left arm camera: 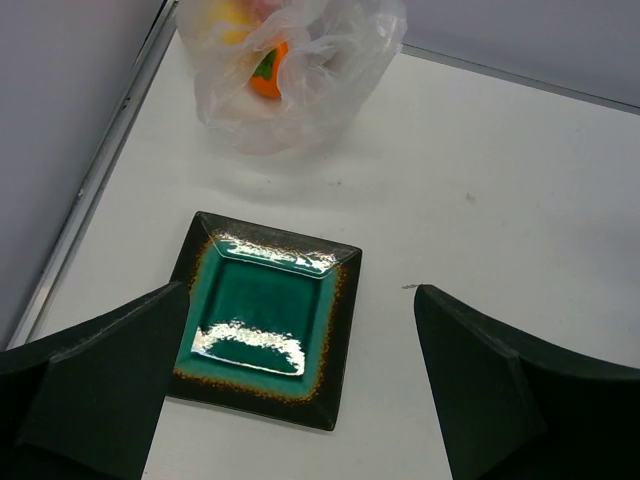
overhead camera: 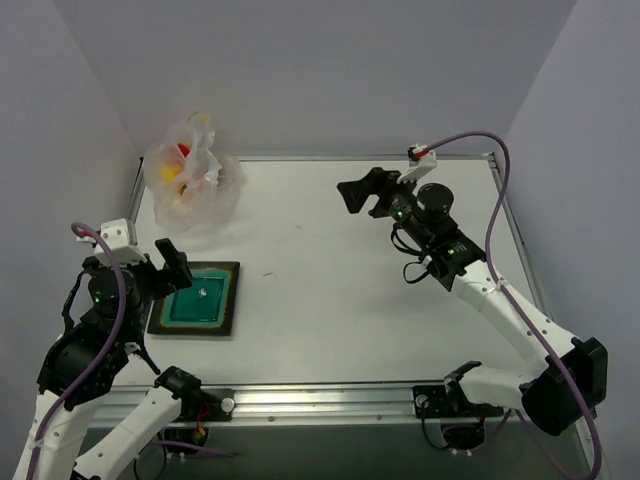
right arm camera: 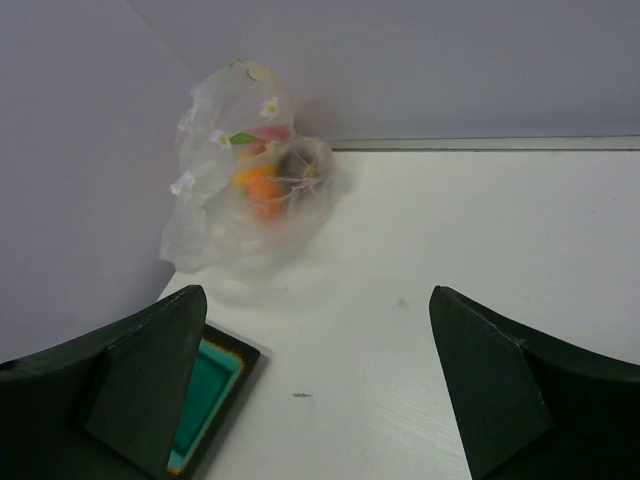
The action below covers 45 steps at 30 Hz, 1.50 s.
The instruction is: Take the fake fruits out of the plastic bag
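Note:
I can see the orange fruit [left arm camera: 267, 80] bright through a gap in the plastic bag [left arm camera: 279, 52]. The fruit will come out of the bag when I lift it.
The plastic bag [overhead camera: 192, 180] stands bunched in the table's far left corner, with the fake fruits [overhead camera: 172, 168] inside it showing as red and yellow patches. In the left wrist view the bag [left arm camera: 330, 70] holds an orange fruit [left arm camera: 267, 75]; in the right wrist view the bag [right arm camera: 215, 215] shows orange [right arm camera: 262, 190] and dark fruit. My left gripper [overhead camera: 175, 265] is open and empty above the green tray, well short of the bag. My right gripper [overhead camera: 362, 195] is open and empty, raised over the table's right half and facing the bag.
A green square tray [overhead camera: 200, 297] with a dark rim lies at the near left; it also shows in the left wrist view [left arm camera: 262, 310] and the right wrist view [right arm camera: 210, 385]. Walls close the table on the left, back and right. A metal rail [overhead camera: 320, 400] runs along the near edge.

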### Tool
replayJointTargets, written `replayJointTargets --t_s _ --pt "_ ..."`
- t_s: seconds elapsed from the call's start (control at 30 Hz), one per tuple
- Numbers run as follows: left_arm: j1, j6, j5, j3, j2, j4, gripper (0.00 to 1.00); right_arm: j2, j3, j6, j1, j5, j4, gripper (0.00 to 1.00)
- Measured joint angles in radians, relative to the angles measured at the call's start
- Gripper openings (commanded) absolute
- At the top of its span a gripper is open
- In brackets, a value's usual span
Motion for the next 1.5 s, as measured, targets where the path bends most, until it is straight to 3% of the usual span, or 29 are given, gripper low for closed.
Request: replayJointTargets --t_s 0.27,0.57,0.8,0.97,1.03,1.07,1.13,1.2,1.3,1.43,1.47,1.5 --pt "0.000 0.017 -0.080 -0.089 -0.061 0.001 0.94 0.182 0.185 -0.010 0.201 0.122 -0.006 1.00" --pt "0.006 0.011 -0.176 -0.180 -0.150 0.019 0.94 0.508 0.469 -0.050 0.369 0.241 -0.005 1.00" --pt "0.010 -0.023 -0.209 -0.180 -0.171 0.037 0.94 0.804 0.726 -0.065 0.436 0.234 0.003 1.00" --pt "0.010 -0.033 -0.208 -0.179 -0.130 0.064 0.94 1.075 1.002 -0.080 0.435 0.195 0.000 0.98" --pt "0.010 -0.033 -0.204 -0.177 -0.090 0.079 0.94 1.197 1.139 -0.078 0.427 0.180 0.004 0.88" --pt "0.010 -0.033 -0.201 -0.177 -0.066 0.088 0.94 1.240 1.180 -0.073 0.423 0.168 0.010 0.66" --pt "0.014 -0.033 -0.190 -0.173 -0.018 0.104 0.95 1.332 1.258 -0.055 0.407 0.142 0.038 0.32" --pt "0.030 -0.032 -0.167 -0.161 0.036 0.120 0.95 1.391 1.292 -0.023 0.388 0.116 0.060 0.04" --pt "0.061 -0.032 -0.122 -0.118 0.122 0.150 0.99 1.413 1.258 0.008 0.364 0.083 0.076 0.00" --pt "0.085 -0.047 -0.042 -0.052 0.234 0.216 0.62 1.293 0.975 0.010 0.340 0.072 0.167 0.00" --pt "0.089 -0.053 -0.018 -0.040 0.263 0.235 0.36 1.253 0.896 0.009 0.338 0.072 0.185 0.00" --pt "0.090 -0.063 0.003 -0.029 0.294 0.253 0.24 1.199 0.795 0.008 0.337 0.073 0.210 0.00"
